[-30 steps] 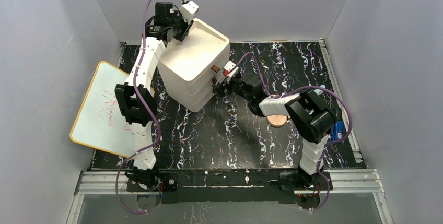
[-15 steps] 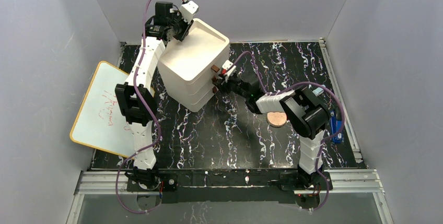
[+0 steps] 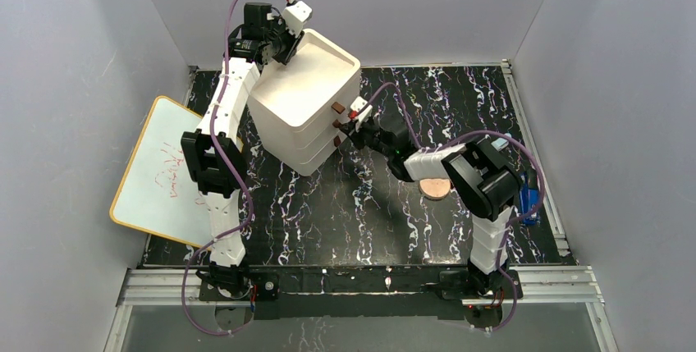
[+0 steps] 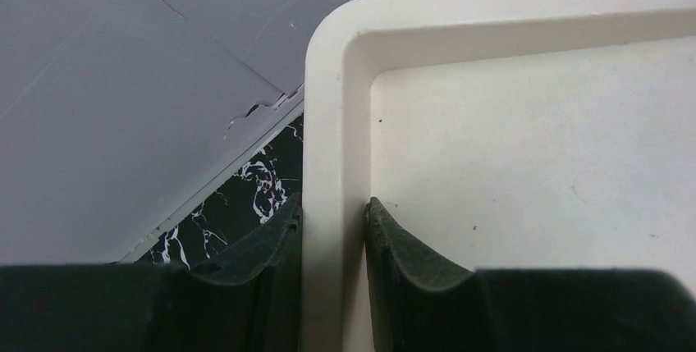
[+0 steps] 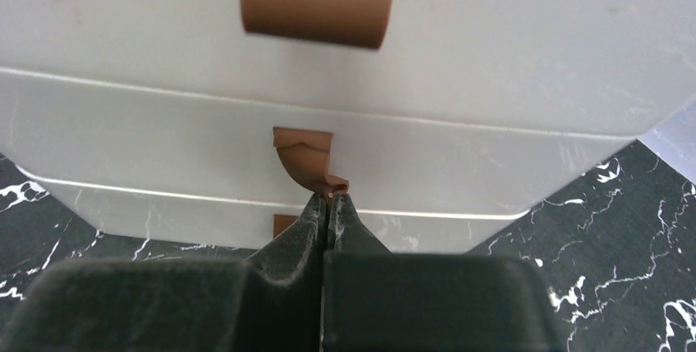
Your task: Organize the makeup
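Observation:
My left gripper is bracing the box's top rim [image 4: 324, 134]. My right gripper should go on pulling the middle drawer's brown handle [image 5: 306, 159] until the drawer is wide open.
Of the makeup, only a round tan powder disc [image 3: 436, 189] shows, lying on the black marbled mat and half hidden under my right arm. The white three-drawer box [image 3: 305, 104] stands at the back left. My left gripper [image 3: 289, 40] [image 4: 332, 204] is shut on the box's raised top rim [image 4: 328, 106], one finger outside and one inside. My right gripper [image 3: 341, 129] [image 5: 329, 197] is shut at the box's front, pinching the curled tip of the middle drawer's brown handle [image 5: 305, 157]. All three drawers look closed.
A whiteboard [image 3: 160, 173] with red scribbles leans off the mat's left edge. A blue object [image 3: 529, 203] lies by the right rail behind my right arm. The top drawer's brown handle [image 5: 316, 3] sits above my right fingers. Grey walls enclose the table.
My right gripper has closed from wide open onto the middle handle and edged closer to the box. The left arm has stayed still on the rim.

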Robot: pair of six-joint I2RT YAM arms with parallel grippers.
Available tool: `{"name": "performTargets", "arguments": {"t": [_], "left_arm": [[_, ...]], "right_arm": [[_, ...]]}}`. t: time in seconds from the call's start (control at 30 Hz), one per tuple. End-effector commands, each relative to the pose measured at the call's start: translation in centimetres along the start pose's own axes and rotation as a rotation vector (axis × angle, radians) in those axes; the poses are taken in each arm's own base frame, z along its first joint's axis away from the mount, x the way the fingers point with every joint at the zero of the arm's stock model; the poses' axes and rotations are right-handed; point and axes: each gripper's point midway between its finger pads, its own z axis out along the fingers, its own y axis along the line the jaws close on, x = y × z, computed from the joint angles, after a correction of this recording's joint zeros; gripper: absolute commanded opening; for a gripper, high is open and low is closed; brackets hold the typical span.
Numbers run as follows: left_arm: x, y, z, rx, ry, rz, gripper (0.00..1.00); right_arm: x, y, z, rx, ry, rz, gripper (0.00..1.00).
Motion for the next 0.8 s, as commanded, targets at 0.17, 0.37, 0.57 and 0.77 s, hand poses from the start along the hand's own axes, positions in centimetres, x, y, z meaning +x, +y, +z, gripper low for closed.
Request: {"name": "performTargets", "arguments": {"t": [0.17,0.37,0.57,0.77], "left_arm": [[8.1,-6.9,2.6,0.227,0.254,-0.051,0.00],[8.2,-6.8,2.7,0.221,0.256,-0.053,0.00],[8.3,-6.8,2.7,0.221,0.258,-0.053,0.00],[8.3,-6.9,2.8,0.223,0.257,-0.056,0.00]], "right_arm": [[-2.4,-0.9,-3.6,0.085,-0.058,-0.003,0.01],[-1.4,-0.8,-5.9,0.123,-0.026,0.012,0.01],[-0.4,-0.7,-9.1,0.175,0.004,0.033,0.01],[0.1,-0.4,-12.4,0.221,0.015,0.058,0.01]]}}
